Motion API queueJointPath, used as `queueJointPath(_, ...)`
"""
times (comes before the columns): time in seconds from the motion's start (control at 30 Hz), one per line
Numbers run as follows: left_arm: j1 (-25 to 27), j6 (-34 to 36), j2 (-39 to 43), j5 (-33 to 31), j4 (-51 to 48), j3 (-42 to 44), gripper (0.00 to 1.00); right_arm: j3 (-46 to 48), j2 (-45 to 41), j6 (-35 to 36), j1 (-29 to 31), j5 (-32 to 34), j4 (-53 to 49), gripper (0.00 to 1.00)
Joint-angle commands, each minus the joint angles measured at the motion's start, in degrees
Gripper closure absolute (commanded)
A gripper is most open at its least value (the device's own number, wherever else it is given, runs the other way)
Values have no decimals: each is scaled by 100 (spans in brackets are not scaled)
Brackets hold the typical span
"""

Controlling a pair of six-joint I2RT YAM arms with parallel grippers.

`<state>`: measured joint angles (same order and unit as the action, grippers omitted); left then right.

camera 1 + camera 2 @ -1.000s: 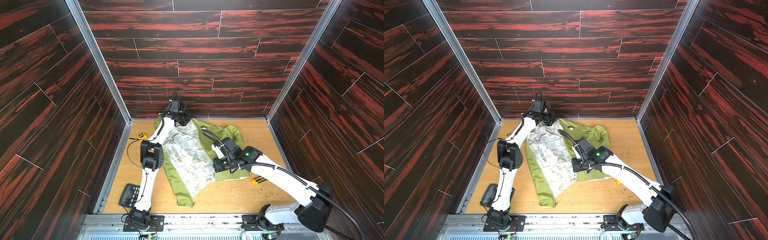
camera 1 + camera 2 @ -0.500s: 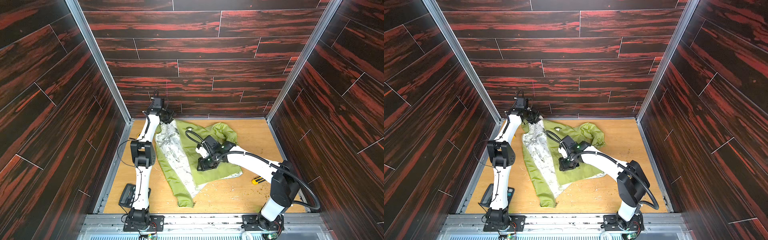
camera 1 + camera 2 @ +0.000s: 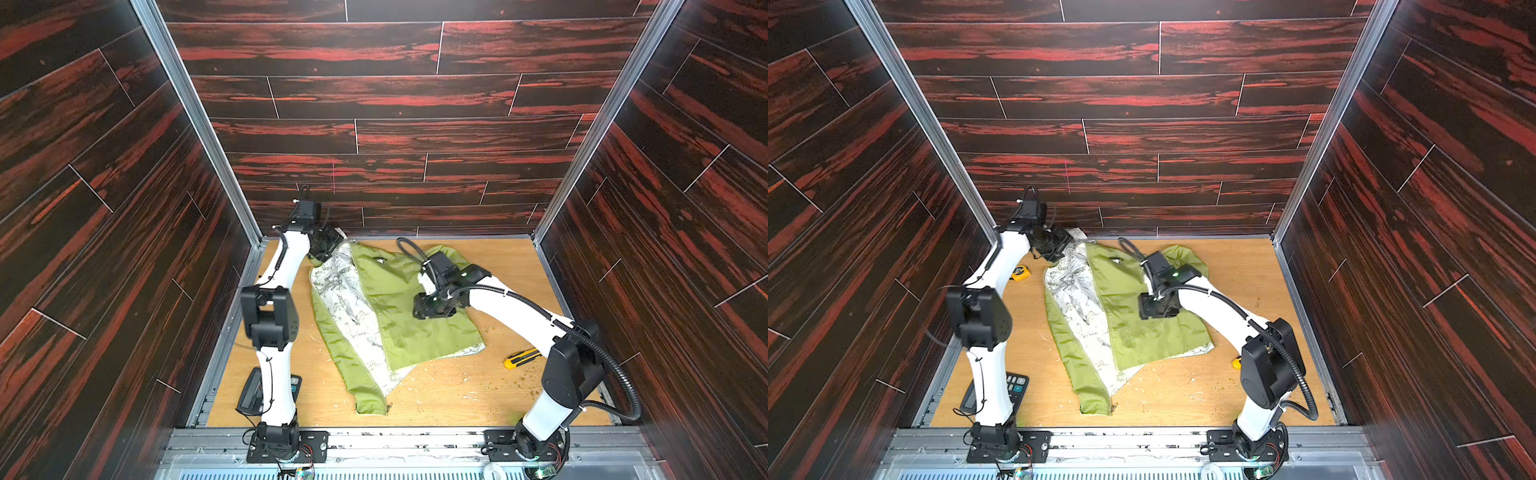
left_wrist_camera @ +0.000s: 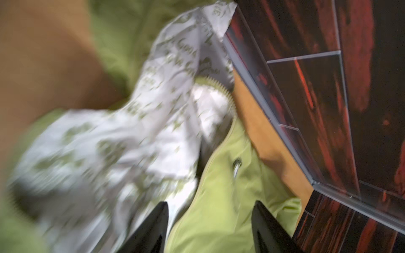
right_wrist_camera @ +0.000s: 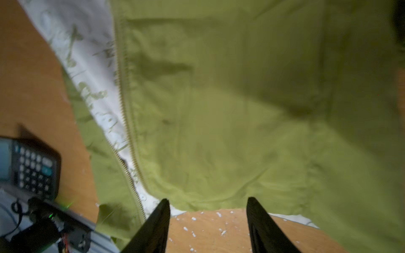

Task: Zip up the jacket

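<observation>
The zipper's edges (image 3: 370,348) are kept apart by white lining near the hem, so my left gripper should leave the collar and grab the narrow green panel (image 3: 368,398) by its hem.
The lime-green jacket (image 3: 399,316) (image 3: 1142,320) lies flat on the wooden table. One green front panel is folded over its middle, and a strip of white printed lining (image 3: 345,291) shows beside it. The zipper (image 5: 125,105) runs unjoined along the panel's edge; its teeth (image 4: 217,84) also show at the collar. My left gripper (image 3: 328,249) (image 4: 210,203) hangs open over the collar at the back left corner. My right gripper (image 3: 428,307) (image 5: 208,199) hovers open above the green panel, holding nothing.
A black calculator (image 3: 253,388) (image 5: 28,166) lies at the front left behind the left arm. A yellow utility knife (image 3: 521,358) lies right of the jacket's hem. A yellow tape measure (image 3: 1020,273) sits by the left wall. Dark wood walls close in three sides.
Both grippers went from shut to open and let the jacket go. The right gripper carried the green panel leftward over the lining, then drew back. The left arm pulled the collar left.
</observation>
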<state>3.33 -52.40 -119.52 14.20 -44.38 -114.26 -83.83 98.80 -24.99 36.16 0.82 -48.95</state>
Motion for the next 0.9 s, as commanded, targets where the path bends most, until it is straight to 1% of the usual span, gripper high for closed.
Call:
queueJointPath(0.0, 1, 250, 1293, -668, 34, 1299, 37, -89, 353, -114, -321, 532, -285, 41)
queueJointPath(0.03, 5, 224, 1571, -729, 161, 1827, 37, -98, 444, -120, -425, 640, -311, 40)
queueJointPath(0.13, 1, 250, 2038, -802, 382, 2862, 36, -72, 691, -94, -666, 856, -309, 39)
queueJointPath(0.2, 1, 336, 2076, -770, 376, 3239, 36, -54, 804, -61, -800, 980, -301, 38)
queueJointPath(0.3, 1, 456, 1967, -838, 351, 3507, 36, -61, 943, 25, -954, 1224, -297, 37)
queueJointPath(0.5, -4, 710, 1401, -1085, 216, 3384, 36, -65, 1040, 143, -1305, 1372, -269, 35)
queueJointPath(0.67, -8, 808, 869, -1127, 226, 3095, 39, -2, 1310, 323, -1524, 912, -38, 35)
queueJointPath(0.7, -9, 846, 746, -1098, 236, 2999, 40, 7, 1390, 350, -1529, 821, 10, 36)
queueJointPath(0.77, -11, 909, 529, -1006, 253, 2813, 43, 41, 1504, 372, -1550, 635, 98, 42)
queueJointPath(0.87, -9, 1029, 278, -875, 266, 2528, 57, 93, 1588, 308, -1623, 441, 214, 55)
